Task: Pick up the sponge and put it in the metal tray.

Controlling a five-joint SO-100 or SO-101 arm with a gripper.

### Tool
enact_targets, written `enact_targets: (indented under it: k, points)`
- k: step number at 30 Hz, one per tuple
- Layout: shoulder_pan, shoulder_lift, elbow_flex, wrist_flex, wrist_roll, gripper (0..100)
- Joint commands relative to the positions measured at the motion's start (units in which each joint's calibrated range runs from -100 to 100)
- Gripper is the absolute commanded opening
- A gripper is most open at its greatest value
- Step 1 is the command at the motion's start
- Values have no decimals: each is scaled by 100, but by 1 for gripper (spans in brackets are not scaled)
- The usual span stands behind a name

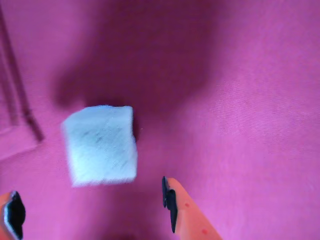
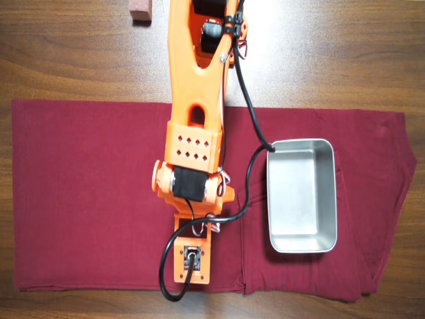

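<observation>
The sponge [image 1: 101, 146] has small pits [image 1: 98, 138] dotted over its pale, fuzzy side, so it will squash between my gripper's fingers and bulge out past them when I lift it.
In the wrist view the sponge [image 1: 102, 145] is a pale, fuzzy block lying on the red cloth [image 1: 240, 100]. My gripper [image 1: 92, 210] is open, with one orange finger [image 1: 11, 215] at the lower left and the other finger [image 1: 182, 210] at the lower middle. The sponge lies just beyond the fingertips, untouched. In the overhead view the orange arm [image 2: 192, 133] hides both the sponge and the fingers. The shiny metal tray [image 2: 300, 141] sits empty on the cloth to the right of the arm.
A dark red cloth [image 2: 86, 193] covers the wooden table [image 2: 66, 60]. A reddish-brown block [image 2: 141, 10] lies at the top edge on bare wood. A black cable [image 2: 249, 166] loops from the arm close to the tray's left corner. A cloth fold [image 1: 20, 100] runs at the wrist view's left.
</observation>
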Motion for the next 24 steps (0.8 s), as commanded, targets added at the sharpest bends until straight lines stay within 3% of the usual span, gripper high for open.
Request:
enact_targets:
  k: [1, 21, 22, 24]
  points:
    - [133, 322, 68, -496, -10, 36]
    - [-337, 1343, 95, -1483, -288, 31]
    - [-337, 1343, 95, -1501, -298, 29]
    - [-404, 1334, 95, -1520, -420, 5]
